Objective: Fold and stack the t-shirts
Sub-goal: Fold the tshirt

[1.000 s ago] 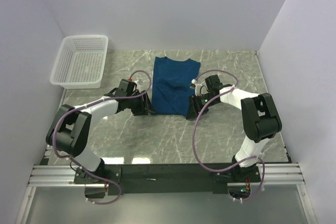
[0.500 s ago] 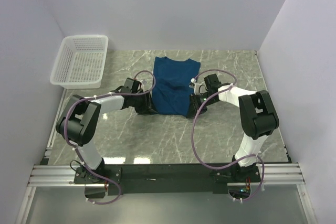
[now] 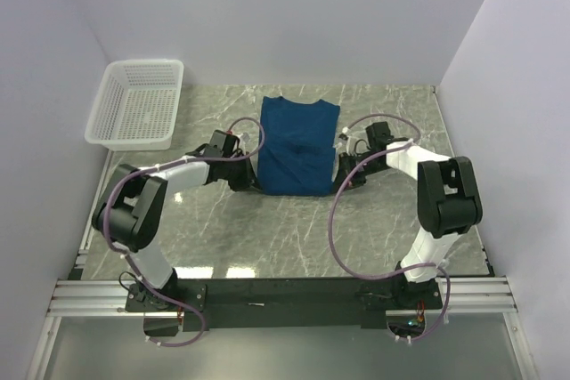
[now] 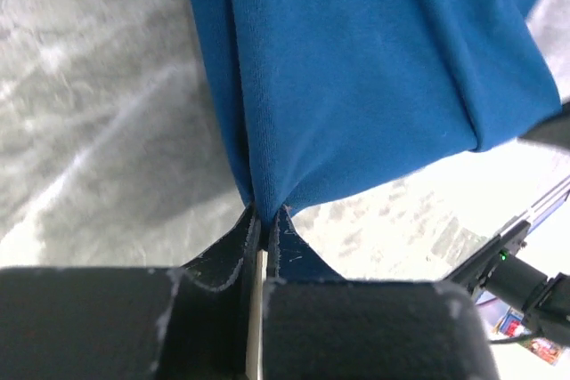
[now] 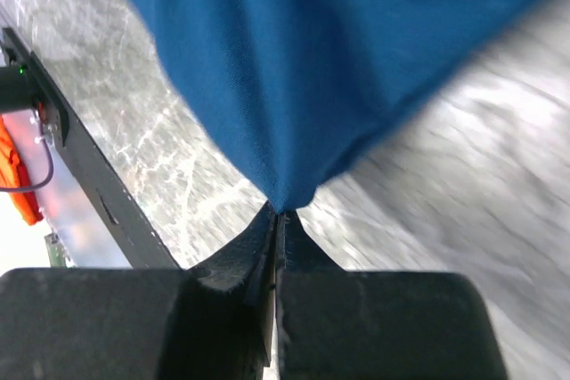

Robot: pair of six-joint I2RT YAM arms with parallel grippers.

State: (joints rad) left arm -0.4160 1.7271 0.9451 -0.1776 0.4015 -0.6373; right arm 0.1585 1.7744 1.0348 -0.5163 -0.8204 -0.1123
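Note:
My left gripper is dealing with the dark blue t-shirt, which bunches across its middle (image 3: 301, 141), so it should pull its near corner (image 3: 264, 190) toward me, let go and grip it again to straighten the cloth before folding.
A dark blue t-shirt (image 3: 297, 144) lies on the marble table, folded narrow, its plain side up. My left gripper (image 3: 252, 181) is at the shirt's near left corner, shut on the cloth. In the left wrist view blue fabric (image 4: 356, 68) bunches into the left gripper (image 4: 264, 213), whose jaws are pressed together. My right gripper (image 3: 341, 180) is at the near right corner. The right wrist view shows the shirt's corner (image 5: 294, 86) pinched in the right gripper (image 5: 279, 213), lifted off the marble. No print shows.
A white mesh basket (image 3: 138, 102) stands at the back left of the table. White walls close in the back and both sides. The arms' base rail (image 3: 285, 295) runs along the near edge.
Both grippers have closed on the shirt's near corners. The right arm moved right, and the shirt's near hem now lies pulled out square between the two grippers.

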